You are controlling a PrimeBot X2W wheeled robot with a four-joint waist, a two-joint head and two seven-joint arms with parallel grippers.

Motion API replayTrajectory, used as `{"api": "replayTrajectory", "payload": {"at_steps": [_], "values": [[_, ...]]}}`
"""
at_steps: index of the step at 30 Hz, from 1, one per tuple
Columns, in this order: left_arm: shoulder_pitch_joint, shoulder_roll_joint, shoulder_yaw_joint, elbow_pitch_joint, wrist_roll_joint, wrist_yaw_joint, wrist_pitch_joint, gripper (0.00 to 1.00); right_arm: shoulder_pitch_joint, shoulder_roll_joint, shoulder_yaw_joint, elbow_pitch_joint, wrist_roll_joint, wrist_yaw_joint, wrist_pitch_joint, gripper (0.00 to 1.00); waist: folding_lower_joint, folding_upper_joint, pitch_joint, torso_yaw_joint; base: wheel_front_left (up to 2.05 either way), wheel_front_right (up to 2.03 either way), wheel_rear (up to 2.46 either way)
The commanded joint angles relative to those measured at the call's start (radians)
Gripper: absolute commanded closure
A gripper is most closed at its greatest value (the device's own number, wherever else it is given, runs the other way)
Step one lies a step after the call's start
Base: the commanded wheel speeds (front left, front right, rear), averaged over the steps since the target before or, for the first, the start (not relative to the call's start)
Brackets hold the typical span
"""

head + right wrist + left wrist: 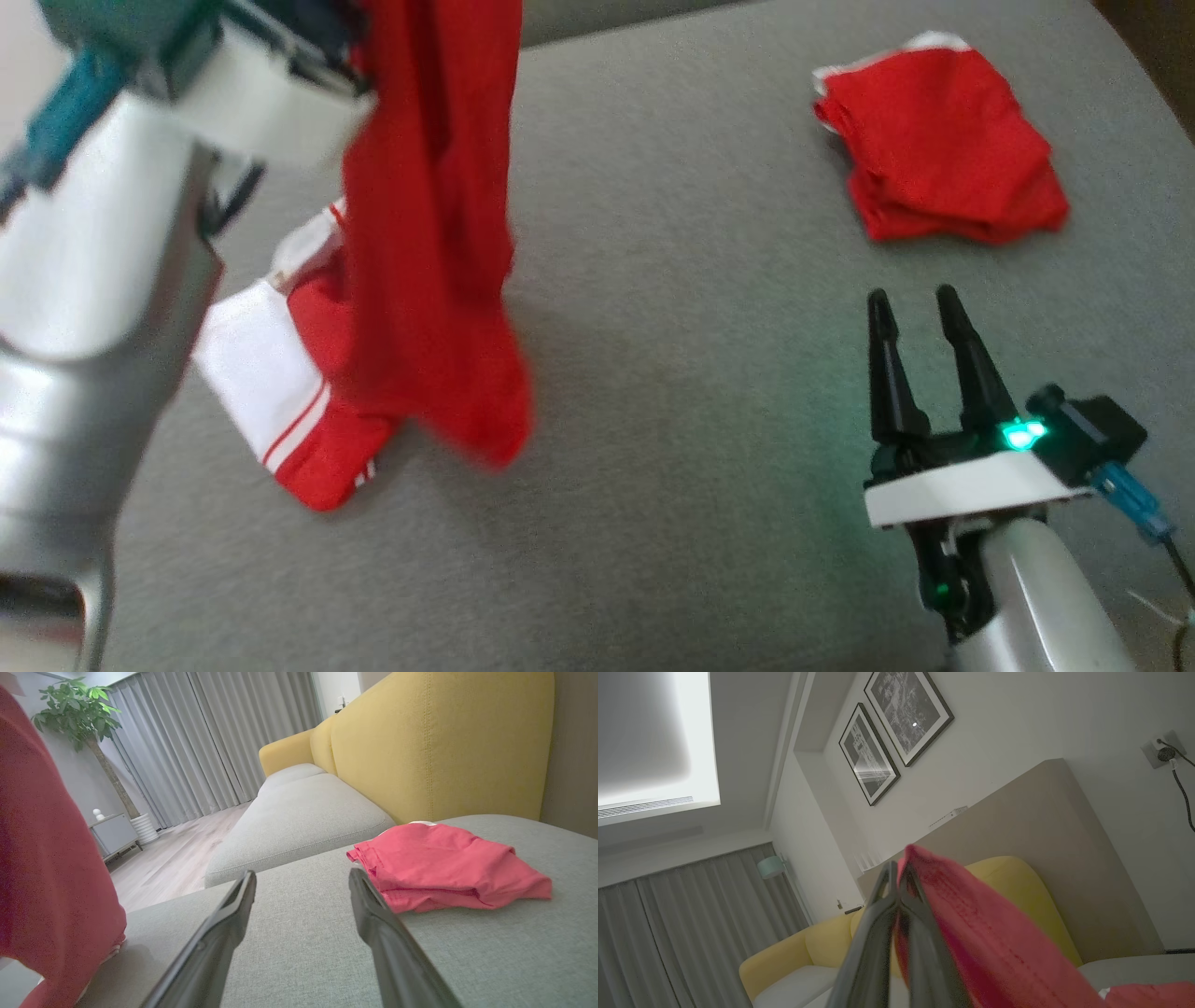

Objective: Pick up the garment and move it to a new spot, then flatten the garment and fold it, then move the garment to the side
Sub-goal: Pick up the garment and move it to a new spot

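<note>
My gripper will leave the hanging red garment (431,269) still bunched and twisted across the middle when it pulls the garment's edge, because the garment falls in narrow limp folds (442,134).
A red garment (429,233) hangs from the top left, lifted off the grey cushion (672,392). Its lower end, with a white panel and stripes (261,373), still rests on the cushion. In the left wrist view my left gripper (899,870) is shut on the garment (971,924), the red cloth draping off to the right of the fingers. My right gripper (920,303) stands open low at the right, nothing between its fingers, and in the right wrist view (303,879) it points over the cushion. The hanging garment (51,868) shows at that view's left edge.
A second red garment (938,149), folded, lies at the far right of the cushion, also seen just right of my right fingers (448,868). A yellow sofa back (439,742) rises behind it. Another grey seat (299,821), curtains and a potted plant (77,714) lie beyond.
</note>
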Motion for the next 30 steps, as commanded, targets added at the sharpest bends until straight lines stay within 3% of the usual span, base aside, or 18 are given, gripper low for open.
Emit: {"api": "replayTrajectory", "payload": {"at_steps": [1, 14, 15, 16, 22, 30], "values": [[-0.095, 0.03, 0.027, 0.011, 0.002, -0.002, 0.009, 1.0, -0.053, -0.004, 0.037, -0.045, 0.014, -0.001, -0.011, 0.0, -0.0002, 0.0, 0.059, -0.062, 0.0, 0.0, 0.0], [-0.407, -0.011, -0.081, 0.429, 0.033, -0.006, -0.049, 1.0, -0.094, -0.004, 0.183, -0.092, 0.103, -0.001, -0.011, 0.0, -0.0002, 0.0, 0.179, -0.242, 0.0, 0.0, 0.0], [-0.421, -0.02, -0.084, 0.456, 0.034, -0.006, -0.055, 0.62, -0.094, -0.004, 0.19, -0.093, 0.106, -0.001, -0.011, 0.0, -0.0002, 0.0, 0.183, -0.249, 0.0, 0.0, 0.0], [-0.431, -0.03, -0.087, 0.483, 0.036, -0.007, -0.059, 0.0, -0.093, -0.004, 0.194, -0.095, 0.108, -0.001, -0.011, 0.0, -0.0002, 0.0, 0.186, -0.255, 0.0, 0.0, 0.0], [-0.454, -0.067, -0.125, 0.658, 0.037, -0.007, -0.036, 0.0, -0.091, -0.004, 0.193, -0.1, 0.112, -0.001, -0.011, 0.0, -0.0002, 0.0, 0.191, -0.257, 0.0, 0.0, 0.0], [-0.427, -0.062, -0.122, 0.708, -0.002, -0.007, -0.07, 0.0, -0.087, -0.004, 0.155, -0.088, 0.07, -0.001, -0.011, 0.0, -0.0002, 0.0, 0.163, -0.173, 0.0, 0.0, 0.0]]}}
